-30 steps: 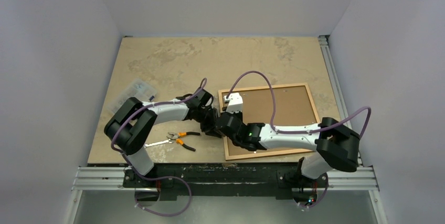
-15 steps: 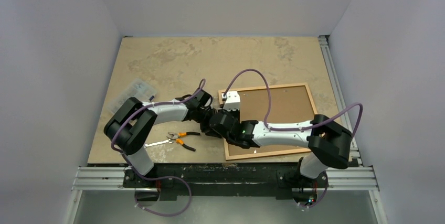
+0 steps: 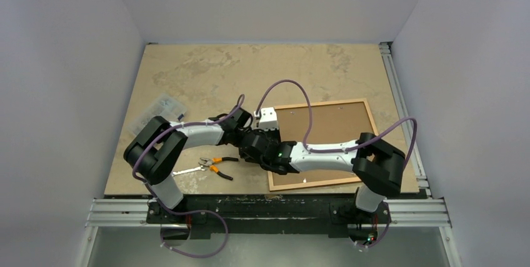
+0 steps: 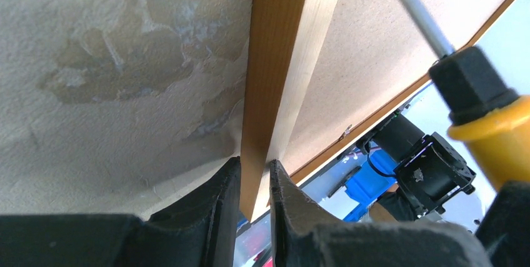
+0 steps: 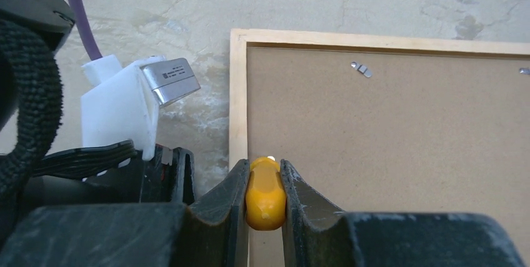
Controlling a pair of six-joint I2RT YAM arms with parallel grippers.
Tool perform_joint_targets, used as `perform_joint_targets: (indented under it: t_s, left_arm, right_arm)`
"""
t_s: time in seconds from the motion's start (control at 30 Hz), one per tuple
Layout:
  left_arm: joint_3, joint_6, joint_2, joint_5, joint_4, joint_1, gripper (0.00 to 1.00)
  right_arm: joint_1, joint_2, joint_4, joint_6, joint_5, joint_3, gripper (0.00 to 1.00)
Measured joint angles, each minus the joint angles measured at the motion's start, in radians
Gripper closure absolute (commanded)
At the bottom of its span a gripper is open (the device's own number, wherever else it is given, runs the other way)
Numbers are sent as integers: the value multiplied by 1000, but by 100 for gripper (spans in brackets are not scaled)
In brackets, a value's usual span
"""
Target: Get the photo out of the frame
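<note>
Next, I take the frame's near corner (image 3: 271,186) with my left gripper and turn the frame, because the clip at the frame's near edge (image 3: 305,180) is close to the front of the table.
The frame (image 3: 325,103) lies face down at the table's right. The photo's plain brown board back (image 3: 334,126) fills it; the print side is hidden. My left gripper (image 3: 254,147) is shut on the frame's left moulding (image 4: 275,60), one finger on each side of it in the left wrist view (image 4: 255,170). My right gripper (image 3: 265,137) is shut on the yellow handle of a screwdriver (image 5: 265,198) right over the frame's left moulding (image 5: 238,92). The screwdriver's shaft (image 4: 412,10) points down at the board (image 4: 375,60).
Orange-handled pliers (image 3: 215,166) lie left of the frame near the front edge. A clear plastic compartment box (image 3: 159,109) lies at the table's left. A small metal turn clip (image 5: 361,70) sits on the board near the frame's far edge. A metal rail (image 3: 394,85) runs along the right.
My right arm has shifted a little left, its wrist and the screwdriver staying at the frame's left edge beside the left gripper. The left arm and frame have not moved.
</note>
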Motion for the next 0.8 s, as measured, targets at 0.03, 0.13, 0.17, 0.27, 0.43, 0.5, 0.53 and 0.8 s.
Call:
perform_joint_targets:
  t_s: [0.03,0.13,0.17,0.27,0.43,0.5,0.53,0.8]
  left_arm:
    - [0,0,0,0,1,0,79]
    - [-1,0,0,1,2,0,78]
    - [-1,0,0,1,2,0,77]
    - [-1,5,-2,-2,0,0,63]
    - [-25,34,-60,-41,13,-20,40]
    - [-33,63,-105,-92,-9,-48,38]
    - [-33,80,-124,-127,-27,-69,38]
    - [43,106,-108,-323,-150,-223,54]
  right_arm:
    - [0,8,-3,-10,8,5,100]
    - [0,16,-48,-36,42,13,100]
    - [0,15,-63,-39,50,13,100]
    - [-1,-5,-128,-40,51,14,100]
    - [-3,-157,-284,28,35,10,100]
    - [-6,-274,-306,61,20,-14,100]
    - [-8,-351,-313,81,14,-39,100]
    - [-20,-834,-480,241,-3,-213,100]
